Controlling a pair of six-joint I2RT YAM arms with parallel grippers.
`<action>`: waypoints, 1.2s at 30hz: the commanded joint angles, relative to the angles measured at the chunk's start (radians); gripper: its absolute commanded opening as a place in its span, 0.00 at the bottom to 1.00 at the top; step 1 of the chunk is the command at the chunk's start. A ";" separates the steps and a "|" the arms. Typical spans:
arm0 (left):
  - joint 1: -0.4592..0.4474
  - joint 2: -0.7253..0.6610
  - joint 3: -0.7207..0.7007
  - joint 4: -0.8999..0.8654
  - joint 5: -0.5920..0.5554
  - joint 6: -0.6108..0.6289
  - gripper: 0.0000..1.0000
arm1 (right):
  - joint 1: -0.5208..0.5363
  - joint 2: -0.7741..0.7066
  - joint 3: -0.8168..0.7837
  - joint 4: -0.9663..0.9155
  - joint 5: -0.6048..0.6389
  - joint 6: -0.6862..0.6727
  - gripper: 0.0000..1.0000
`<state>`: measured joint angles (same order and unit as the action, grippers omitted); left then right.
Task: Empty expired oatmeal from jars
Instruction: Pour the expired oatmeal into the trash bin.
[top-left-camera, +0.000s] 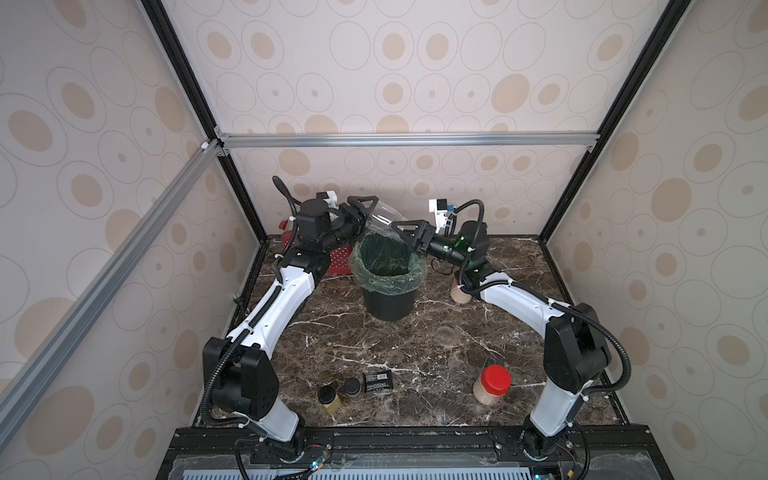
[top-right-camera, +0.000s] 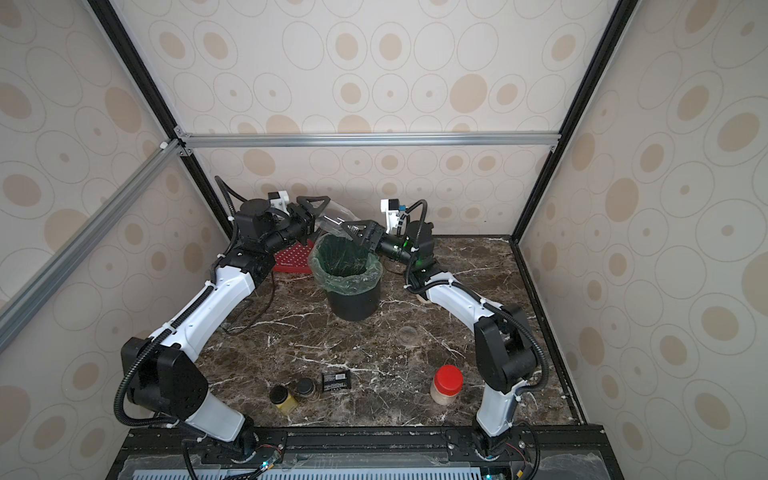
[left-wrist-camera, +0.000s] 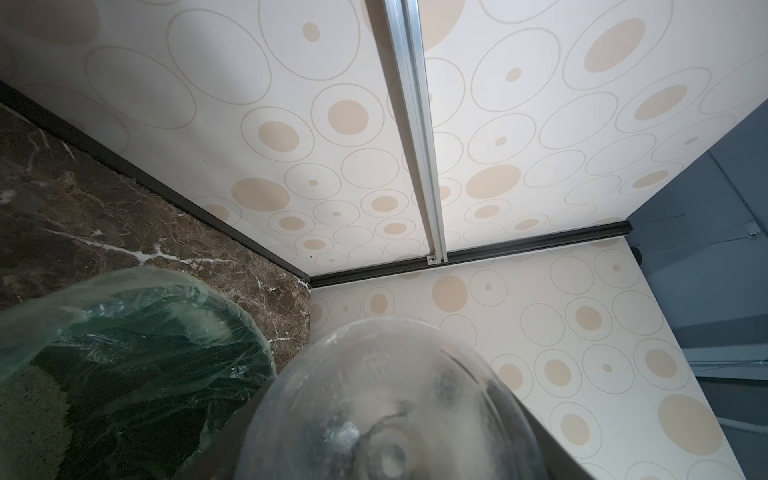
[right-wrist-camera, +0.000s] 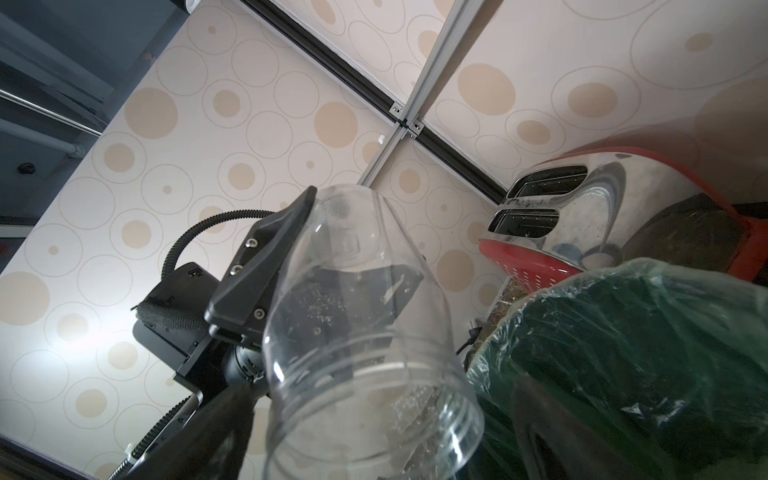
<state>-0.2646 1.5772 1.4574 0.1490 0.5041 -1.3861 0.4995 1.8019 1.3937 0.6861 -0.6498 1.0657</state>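
Note:
My left gripper is holding the clear jar near its base (right-wrist-camera: 350, 209) with the jar's opening facing down. Next, my right gripper grabs the jar's opening end (right-wrist-camera: 376, 400) and sets the jar upright.
A clear, nearly empty jar (top-left-camera: 384, 220) (top-right-camera: 336, 218) hangs tilted, mouth down, over the black bin (top-left-camera: 388, 305) (top-right-camera: 353, 305) with a green liner. My left gripper (top-left-camera: 369, 215) (left-wrist-camera: 395, 451) is shut on the jar's body (left-wrist-camera: 395, 374). My right gripper (top-left-camera: 400, 235) (right-wrist-camera: 382, 419) is open, its fingers standing either side of the jar's threaded mouth (right-wrist-camera: 374, 399) without touching it. A pale grainy heap of oatmeal (left-wrist-camera: 29, 409) lies in the liner. A red-lidded jar (top-left-camera: 492, 384) of oatmeal stands at the front right. Another oatmeal jar (top-left-camera: 459, 294) is half hidden behind my right arm.
Two small black-lidded jars (top-left-camera: 328, 399) (top-left-camera: 353, 388) and a black packet (top-left-camera: 378, 380) lie near the front edge. A clear round lid (top-left-camera: 445, 336) rests right of centre. A red toaster (right-wrist-camera: 582, 199) with a chrome top and a dotted side sits at the back left.

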 joint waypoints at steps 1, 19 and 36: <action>-0.001 -0.043 0.001 0.081 0.008 -0.037 0.55 | 0.012 0.030 0.072 0.085 0.018 0.039 0.99; -0.003 -0.055 -0.031 0.113 0.000 -0.041 0.58 | 0.038 0.108 0.200 0.105 0.016 0.034 0.73; -0.002 -0.100 -0.045 0.089 -0.036 0.007 0.59 | 0.047 0.095 0.152 0.097 -0.011 0.062 0.95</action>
<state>-0.2646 1.5032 1.4010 0.2157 0.4732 -1.3933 0.5392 1.8965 1.5589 0.7483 -0.6483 1.1149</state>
